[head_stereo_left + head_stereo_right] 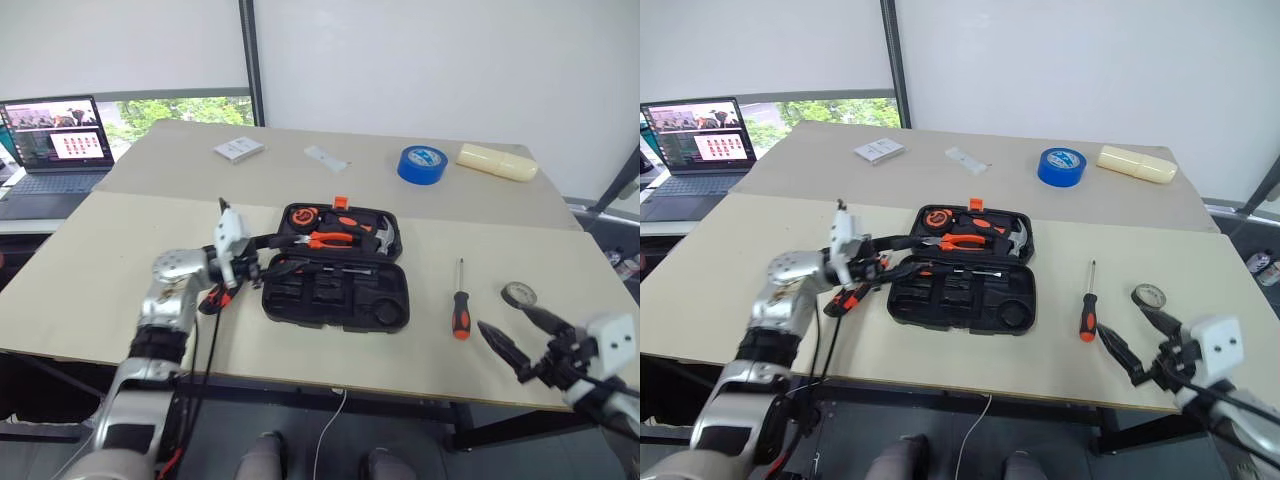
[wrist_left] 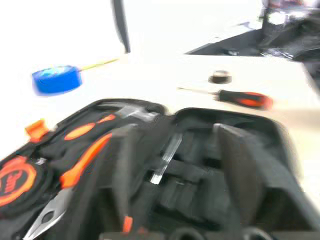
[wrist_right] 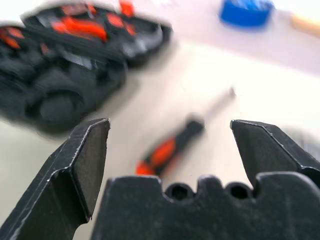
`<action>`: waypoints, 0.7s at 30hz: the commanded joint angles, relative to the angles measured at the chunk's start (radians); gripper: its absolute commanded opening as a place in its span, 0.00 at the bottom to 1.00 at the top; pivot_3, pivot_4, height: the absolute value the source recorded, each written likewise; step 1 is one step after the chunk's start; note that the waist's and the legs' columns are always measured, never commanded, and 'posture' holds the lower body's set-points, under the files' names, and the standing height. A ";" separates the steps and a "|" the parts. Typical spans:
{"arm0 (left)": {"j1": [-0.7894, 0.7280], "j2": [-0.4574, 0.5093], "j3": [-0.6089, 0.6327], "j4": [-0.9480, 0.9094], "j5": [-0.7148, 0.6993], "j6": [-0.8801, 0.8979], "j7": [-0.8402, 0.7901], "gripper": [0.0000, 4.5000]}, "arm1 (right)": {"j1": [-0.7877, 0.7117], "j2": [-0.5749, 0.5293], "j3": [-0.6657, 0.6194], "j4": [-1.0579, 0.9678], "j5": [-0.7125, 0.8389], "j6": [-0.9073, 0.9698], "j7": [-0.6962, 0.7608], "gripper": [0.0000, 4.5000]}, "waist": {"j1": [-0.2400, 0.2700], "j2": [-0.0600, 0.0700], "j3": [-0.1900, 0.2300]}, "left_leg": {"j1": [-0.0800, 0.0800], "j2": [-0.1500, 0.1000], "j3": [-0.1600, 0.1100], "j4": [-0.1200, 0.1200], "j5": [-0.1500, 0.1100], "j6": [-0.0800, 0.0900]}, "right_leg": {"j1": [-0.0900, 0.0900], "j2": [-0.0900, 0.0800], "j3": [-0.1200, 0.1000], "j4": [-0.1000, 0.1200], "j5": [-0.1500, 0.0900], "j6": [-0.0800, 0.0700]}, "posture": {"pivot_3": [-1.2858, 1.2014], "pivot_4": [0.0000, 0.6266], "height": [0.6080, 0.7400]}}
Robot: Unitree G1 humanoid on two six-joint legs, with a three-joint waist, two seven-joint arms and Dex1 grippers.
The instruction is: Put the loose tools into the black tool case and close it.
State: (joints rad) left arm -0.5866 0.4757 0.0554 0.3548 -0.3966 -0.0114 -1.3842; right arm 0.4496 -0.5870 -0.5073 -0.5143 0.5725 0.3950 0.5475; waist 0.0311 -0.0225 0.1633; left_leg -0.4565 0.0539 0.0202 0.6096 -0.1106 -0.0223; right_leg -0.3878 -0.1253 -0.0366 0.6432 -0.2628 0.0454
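My gripper is to lower the orange tester screwdriver into the black tool case, where raised blocks leave a narrow gap (image 1: 325,285). The screwdriver will settle between the blocks.
The black tool case (image 1: 390,315) lies open mid-table, with pliers, a hammer and a tape measure in its far half. A screwdriver (image 1: 322,269) lies across its near half, its metal shaft (image 2: 165,157) catching the light. My left gripper (image 1: 283,252) hovers at the case's left edge, pointing right, open and empty. A black-and-orange screwdriver (image 1: 460,302) lies on the table right of the case, and a small black tape roll (image 1: 519,294) sits beyond it. My right gripper (image 1: 502,320) is open near the front right edge, and its wrist view frames that screwdriver (image 3: 167,150) between the fingers (image 3: 85,165).
A blue tape roll (image 1: 422,164) and a cream block (image 1: 497,162) sit at the back right. Two small white items (image 1: 238,150) lie at the back middle. A laptop (image 1: 55,140) stands on a side table at far left. The case's orange latch (image 1: 340,201) faces away.
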 commanded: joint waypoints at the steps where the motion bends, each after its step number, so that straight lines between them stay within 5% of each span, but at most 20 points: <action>1: 0.119 0.074 0.026 -0.213 -0.095 0.067 -0.057 0.98 | 0.074 0.025 -0.059 -0.073 0.014 0.090 -0.067 1.00 | -0.002 0.000 0.000 | 0.000 0.000 0.000 0.000 0.000 0.000 | 0.000 0.000 0.000 0.000 0.000 -0.001 | 0.52 0.24 1.00; 7: 0.290 0.201 0.069 -0.274 -0.092 -0.011 -0.098 0.98 | 0.082 -0.020 -0.082 -0.136 0.073 0.333 -0.166 1.00 | -0.016 0.002 -0.001 | 0.002 0.002 0.000 0.000 -0.005 -0.007 | -0.001 -0.001 0.000 -0.001 -0.006 -0.002 | 0.52 0.24 1.00; 12: 0.334 0.189 0.070 -0.386 -0.164 0.072 -0.051 0.98 | -0.229 -0.098 -0.039 -0.109 0.270 0.604 -0.274 1.00 | -0.030 0.002 0.000 | 0.001 0.006 0.002 0.001 -0.005 -0.008 | -0.001 0.000 0.000 -0.003 -0.005 -0.004 | 0.52 0.24 1.00; 15: 0.341 0.167 0.051 -0.425 -0.163 0.080 -0.021 0.98 | -0.389 -0.166 0.060 -0.051 0.270 0.786 -0.334 1.00 | -0.026 0.002 0.000 | 0.004 0.007 0.004 0.001 -0.005 -0.008 | -0.002 0.000 -0.001 -0.003 -0.004 -0.005 | 0.52 0.24 1.00; 21: 0.335 0.153 0.021 -0.492 -0.168 0.101 0.014 0.98 | -0.741 -0.130 0.196 0.116 0.245 1.070 -0.431 1.00 | -0.020 0.001 0.000 | -0.004 0.007 0.007 0.000 0.002 0.004 | -0.004 0.003 0.002 -0.002 0.001 -0.005 | 0.52 0.24 1.00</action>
State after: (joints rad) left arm -0.2421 0.6248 0.0739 -0.0917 -0.5510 0.0884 -1.3829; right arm -0.2545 -0.7080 -0.3381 -0.4255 0.8421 1.3944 0.1371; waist 0.0114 -0.0211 0.1634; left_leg -0.4608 0.0607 0.0274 0.6086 -0.1088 -0.0173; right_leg -0.3920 -0.1221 -0.0347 0.6414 -0.2613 0.0423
